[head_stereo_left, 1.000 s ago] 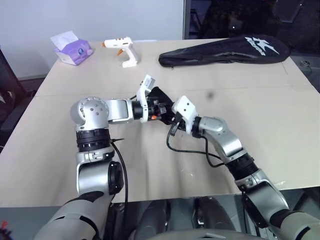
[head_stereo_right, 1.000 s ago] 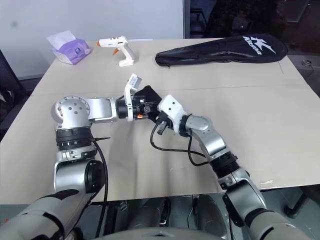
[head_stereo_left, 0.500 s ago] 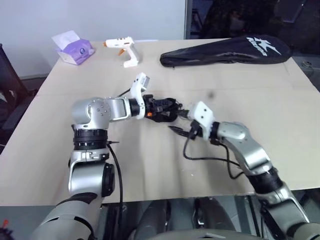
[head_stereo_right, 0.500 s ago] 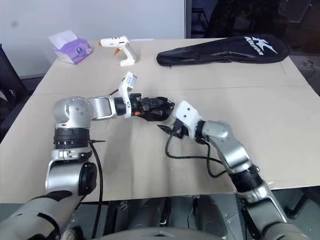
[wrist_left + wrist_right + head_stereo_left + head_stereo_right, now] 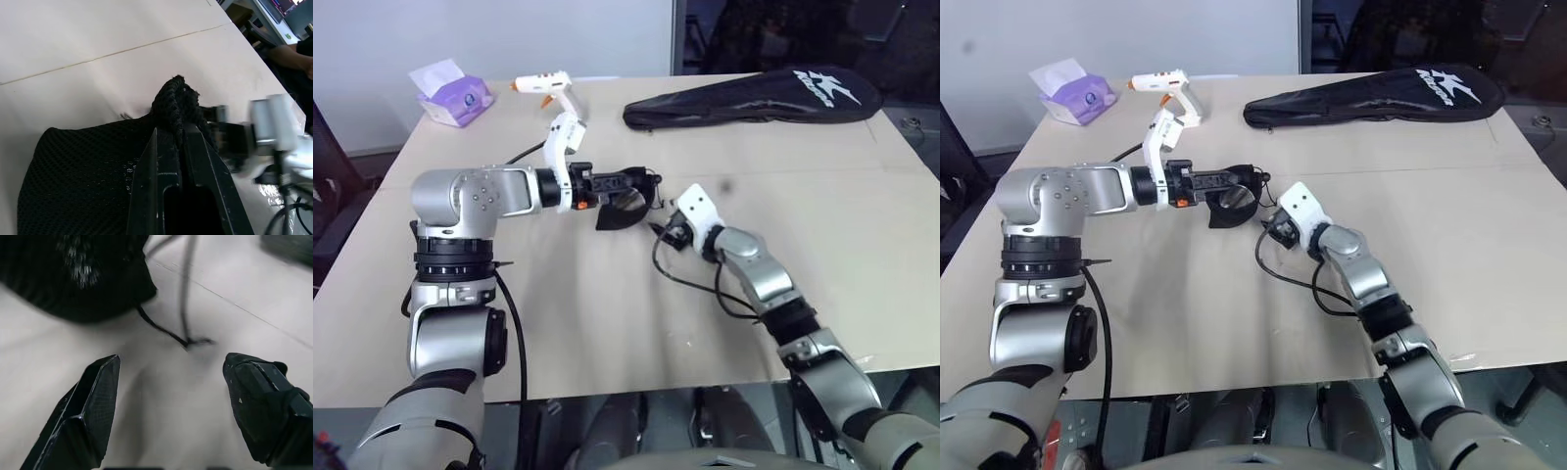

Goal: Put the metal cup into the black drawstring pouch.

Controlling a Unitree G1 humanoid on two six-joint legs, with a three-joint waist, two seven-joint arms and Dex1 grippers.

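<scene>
Slack strands of cord run from the pouch's edge to the cord's knotted end [image 5: 190,341]. The cord will draw out long and tighten the pouch's opening shut when I pull.
My left gripper [image 5: 646,183] is shut on the gathered mouth of the black drawstring pouch [image 5: 623,210], which hangs from the fingers just over the table. In the left wrist view the bunched fabric [image 5: 176,100] sticks out past my fingertips, and the mesh body [image 5: 78,171] sags below them. A thin cord [image 5: 164,330] trails from the pouch onto the table. My right gripper [image 5: 659,230] stands open just to the right of the pouch, with nothing between its fingers [image 5: 90,406]. The metal cup shows through the pouch's mesh.
A long black racket bag [image 5: 754,96] lies at the back right of the table [image 5: 862,255]. A white glue gun [image 5: 551,91] and a purple tissue box [image 5: 453,95] sit at the back left. A person's hand [image 5: 299,58] shows beyond the table's edge.
My right gripper, shut at the pouch's mouth a second ago, has opened and drawn back to the pouch's right side. My left arm has swung left and up, carrying the pouch along.
</scene>
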